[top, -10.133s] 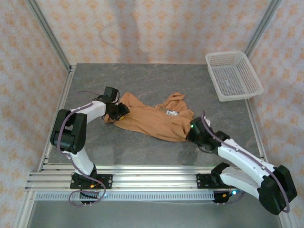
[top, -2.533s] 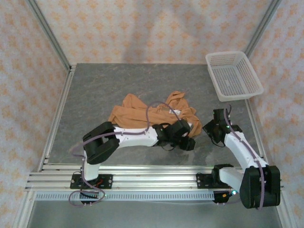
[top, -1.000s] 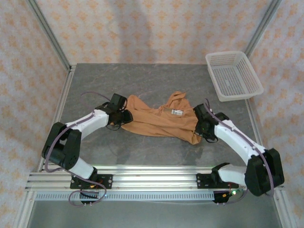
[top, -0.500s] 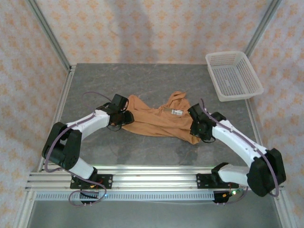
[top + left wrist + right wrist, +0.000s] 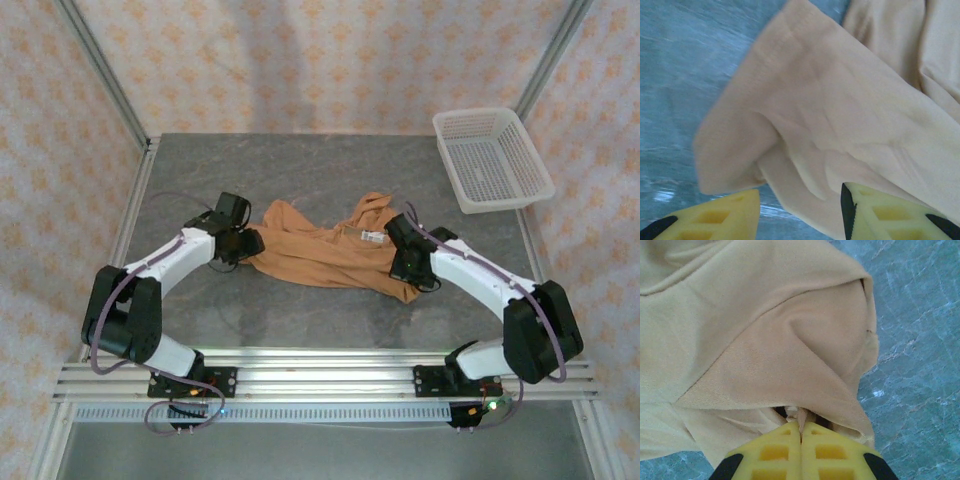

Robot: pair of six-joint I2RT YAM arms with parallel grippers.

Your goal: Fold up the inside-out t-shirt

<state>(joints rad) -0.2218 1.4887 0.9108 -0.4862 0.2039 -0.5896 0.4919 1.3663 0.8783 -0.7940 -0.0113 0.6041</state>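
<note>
My grippers have loose folds [image 5: 335, 242] running lengthwise between them, so I expect the inside-out t-shirt [image 5: 310, 261] to fall open and spread out into a wide sheet when I lift it and lay it down.
The inside-out t-shirt [image 5: 325, 252] lies crumpled across the middle of the grey table, a small white label [image 5: 373, 237] showing near its right end. My left gripper [image 5: 243, 243] sits at the shirt's left end; in the left wrist view its yellow fingers [image 5: 725, 215] stand apart, open, with a fold of tan cloth [image 5: 805, 150] lying between and ahead of them. My right gripper [image 5: 405, 262] is at the shirt's right end. In the right wrist view its fingertips [image 5: 801, 432] are pressed together on a pinch of the shirt [image 5: 765, 340].
A white plastic basket [image 5: 491, 158] stands at the back right corner. Metal frame posts and patterned walls enclose the table [image 5: 300, 175]. Bare grey surface lies behind and in front of the shirt.
My left gripper has opened and drawn slightly left at the shirt's edge. The right gripper moved up and left onto the shirt's right end and closed on the cloth.
</note>
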